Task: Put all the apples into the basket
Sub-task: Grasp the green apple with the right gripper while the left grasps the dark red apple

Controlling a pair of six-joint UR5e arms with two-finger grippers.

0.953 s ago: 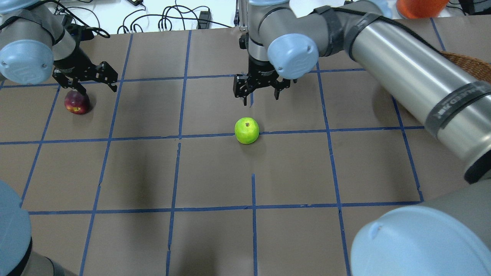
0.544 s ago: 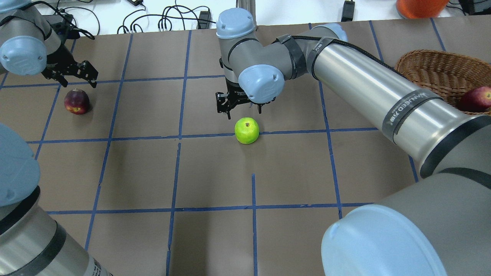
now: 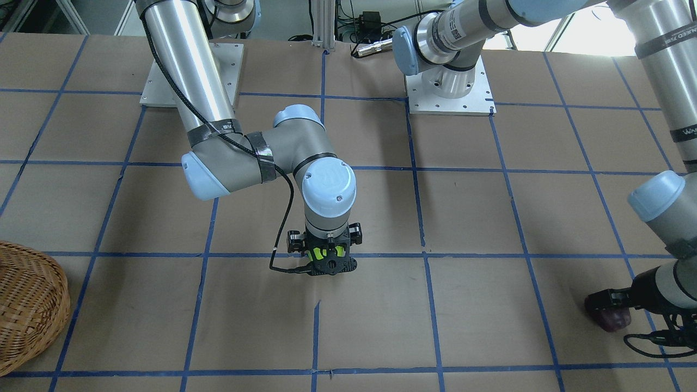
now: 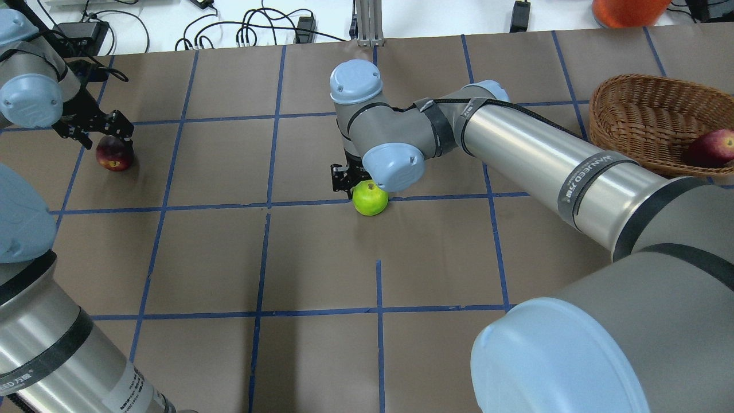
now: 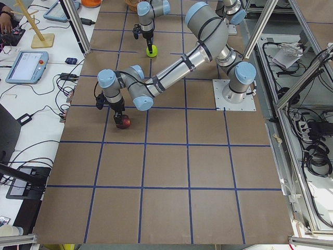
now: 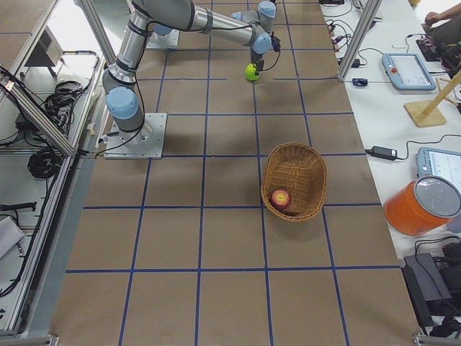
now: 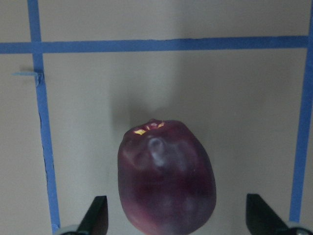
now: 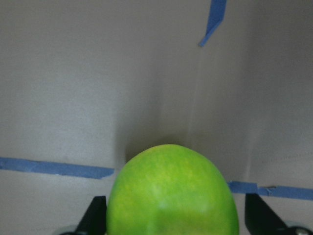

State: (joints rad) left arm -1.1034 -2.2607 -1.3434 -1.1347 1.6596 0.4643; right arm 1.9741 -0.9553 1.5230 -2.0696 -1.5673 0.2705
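Note:
The maroon apple lies by my left gripper, far from the wicker basket, so that gripper should set it mid-table for my right gripper.
The lime green apple (image 4: 371, 201) sits mid-table on a blue tape line. My right gripper (image 4: 367, 186) is low over it and open, a finger on each side; the right wrist view shows the apple (image 8: 171, 196) between both fingers (image 8: 95, 215). The maroon apple (image 4: 114, 155) lies at the far left. My left gripper (image 4: 100, 137) is open and straddles it, with gaps on both sides in the left wrist view (image 7: 166, 186). The red apple (image 4: 714, 146) lies inside the wicker basket (image 4: 642, 109) at the right.
An orange container (image 4: 628, 11) and cables (image 4: 252, 31) lie beyond the table's far edge. The arms' base plates (image 3: 449, 87) are bolted at the robot's side. Blue tape lines grid the brown table top (image 4: 321, 264).
My right gripper has moved left and down from beyond the green apple onto it. My left gripper has come down around the maroon apple. The right arm swung aside, uncovering the basket.

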